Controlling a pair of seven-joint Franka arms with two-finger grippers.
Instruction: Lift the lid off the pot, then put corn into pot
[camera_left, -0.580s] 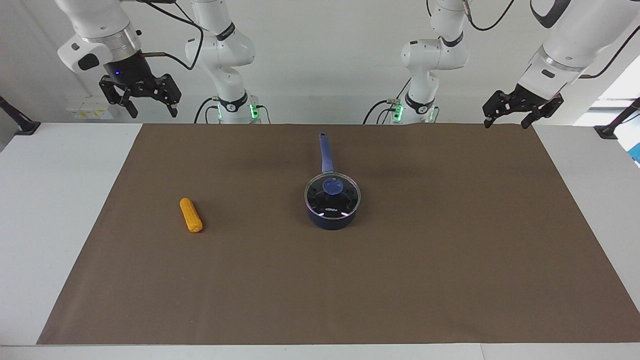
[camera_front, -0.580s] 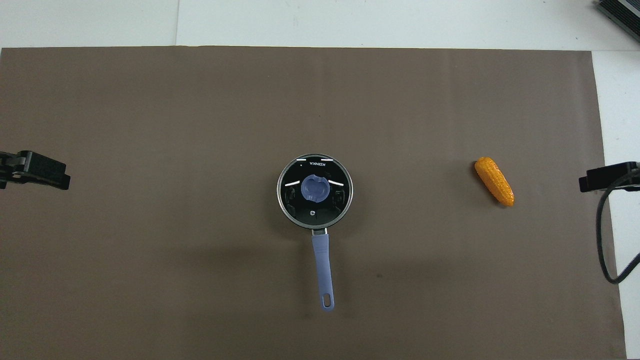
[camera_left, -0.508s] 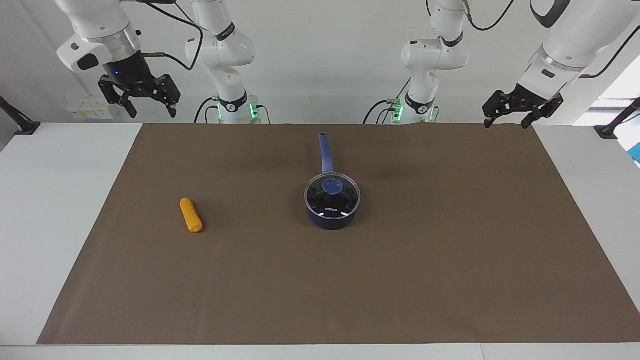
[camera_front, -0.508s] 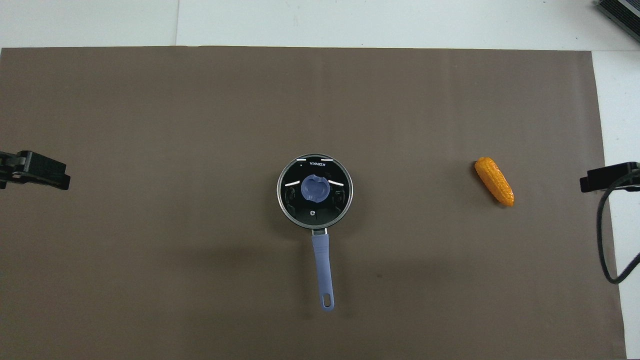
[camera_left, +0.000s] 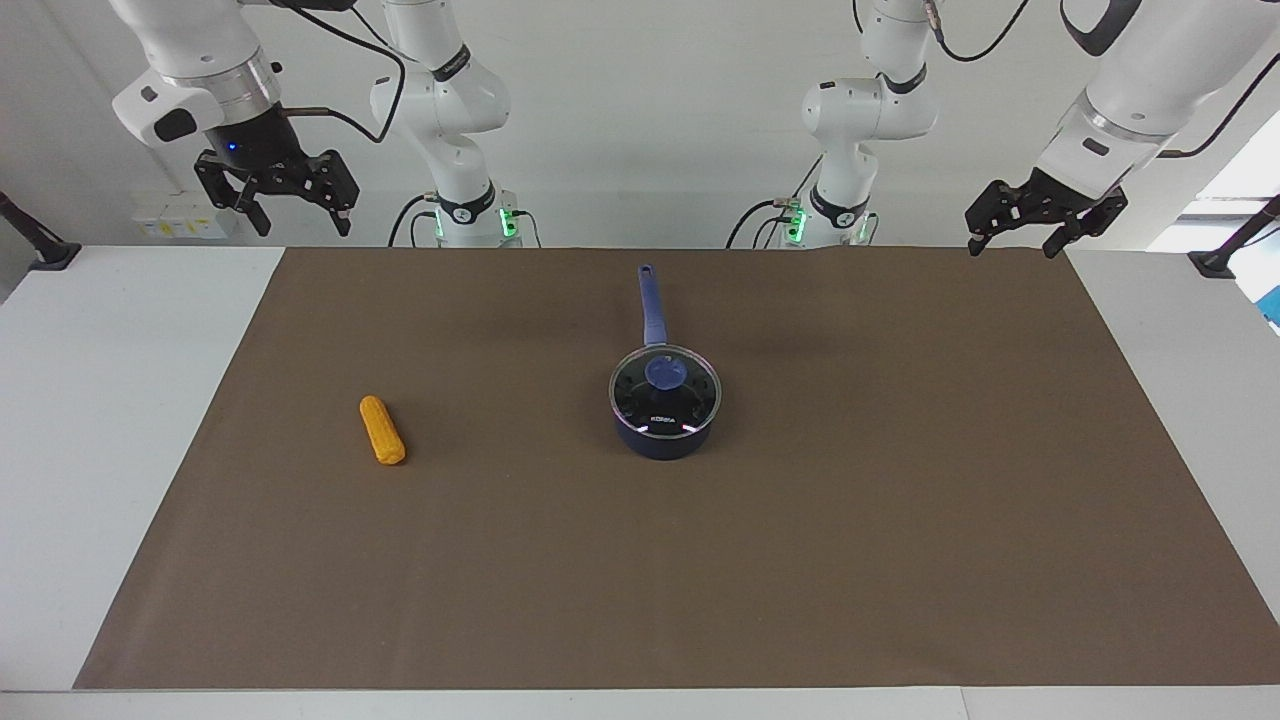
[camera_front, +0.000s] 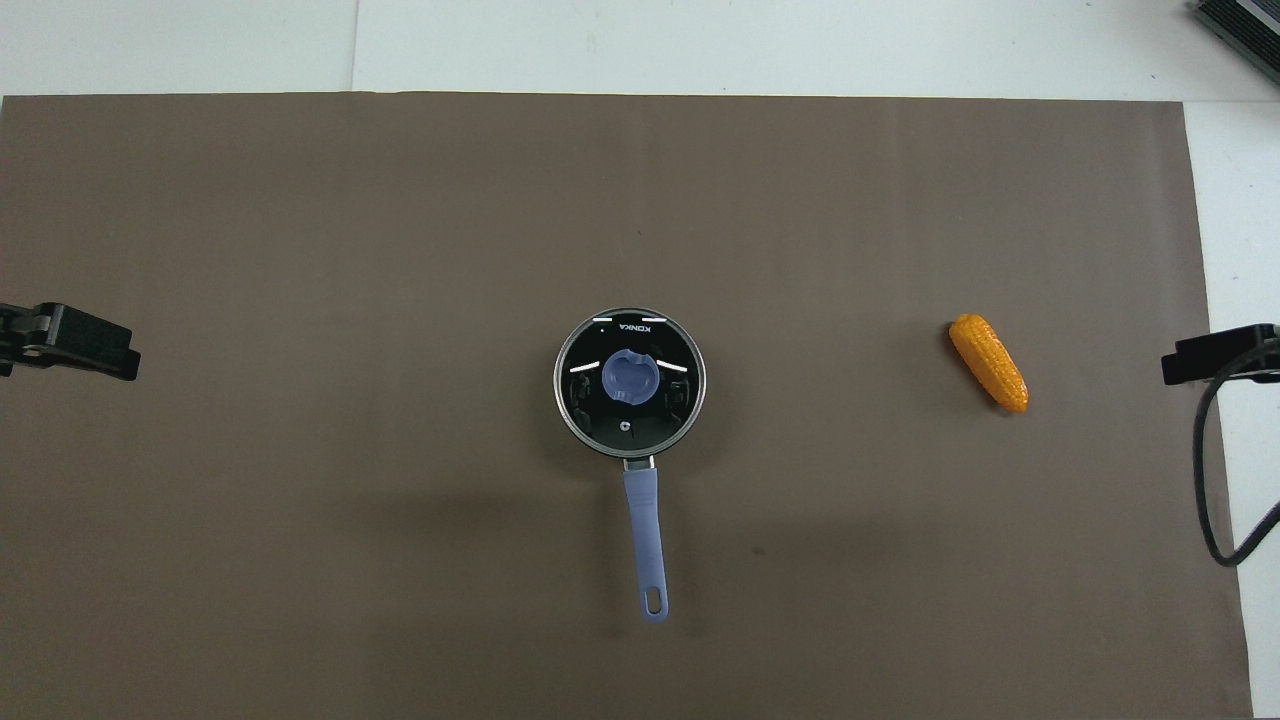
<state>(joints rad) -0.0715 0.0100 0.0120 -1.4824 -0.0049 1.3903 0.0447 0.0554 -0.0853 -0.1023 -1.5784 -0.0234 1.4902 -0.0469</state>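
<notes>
I can see only plain black through the glass lid (camera_front: 649, 420), so I expect the dark blue pot (camera_front: 630, 383) will turn out empty when I raise the lid by its blue knob.
The dark blue pot (camera_left: 662, 442) stands in the middle of the brown mat, its long handle (camera_left: 651, 305) pointing toward the robots. The glass lid (camera_left: 690, 400) with its blue knob (camera_left: 664, 373) rests on the pot; both also show in the overhead view, lid (camera_front: 598, 400) and handle (camera_front: 645, 530). The corn (camera_left: 382, 430) lies on the mat toward the right arm's end, also in the overhead view (camera_front: 988, 363). My right gripper (camera_left: 303, 225) hangs open and empty, high over the mat's corner at its own end. My left gripper (camera_left: 1010, 248) hangs open and empty, high over the corner at its own end.
The brown mat (camera_left: 900, 520) covers most of the white table (camera_left: 100, 400). A dark device corner (camera_front: 1240, 25) shows at the table's edge farthest from the robots, at the right arm's end. A black cable (camera_front: 1205, 470) hangs by the right gripper.
My right gripper has moved slightly outward, away from the pot. The left gripper, pot, lid and corn have not moved.
</notes>
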